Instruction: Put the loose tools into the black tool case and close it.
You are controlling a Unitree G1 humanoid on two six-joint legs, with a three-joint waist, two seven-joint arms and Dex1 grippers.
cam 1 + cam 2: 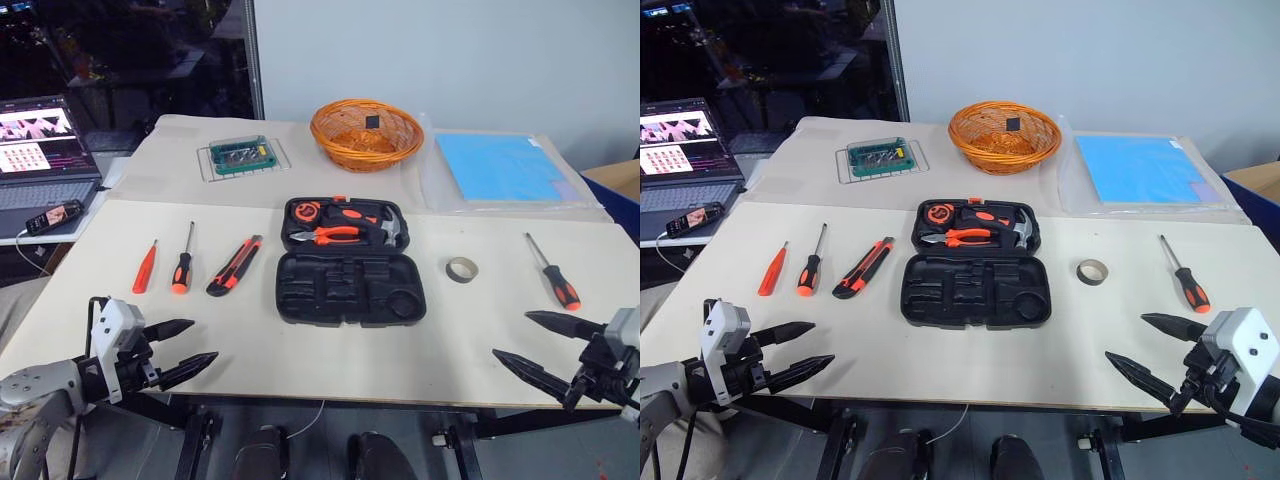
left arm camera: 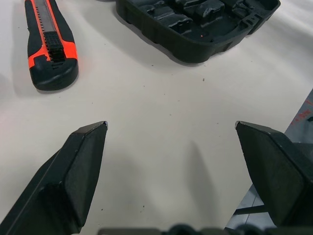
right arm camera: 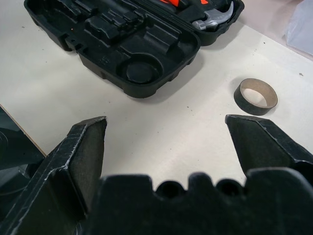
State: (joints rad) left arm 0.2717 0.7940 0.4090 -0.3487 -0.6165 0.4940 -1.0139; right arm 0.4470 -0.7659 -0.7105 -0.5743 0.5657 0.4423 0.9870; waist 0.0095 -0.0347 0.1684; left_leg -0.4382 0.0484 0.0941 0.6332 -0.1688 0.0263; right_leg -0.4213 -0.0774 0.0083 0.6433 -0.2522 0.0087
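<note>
My gripper will lower the black-and-orange screwdriver (image 1: 182,272) that is by the knife to the case's hinge edge, and it will settle lengthwise there because moulded recesses (image 1: 335,267) line that edge.
The black tool case (image 1: 350,290) lies open mid-table, its near half bare, its far half holding orange pliers and a hammer. Left of it lie an orange-and-black utility knife (image 1: 234,265), a black-and-orange screwdriver (image 1: 183,262) and a small all-orange screwdriver (image 1: 145,268). To the case's right sit a beige tape roll (image 1: 461,269) and a second black-and-orange screwdriver (image 1: 553,272). My left gripper (image 1: 190,347) hovers open at the front left edge. My right gripper (image 1: 527,343) is open at the front right edge. The wrist views show the knife (image 2: 50,45), the case (image 3: 117,44) and the tape roll (image 3: 255,96).
An orange wicker basket (image 1: 366,133) stands at the back centre, a green box on a wire rack (image 1: 242,157) to its left, a blue sheet (image 1: 508,168) at the back right. A laptop (image 1: 42,150) and a phone (image 1: 55,216) rest on a side table on the left.
</note>
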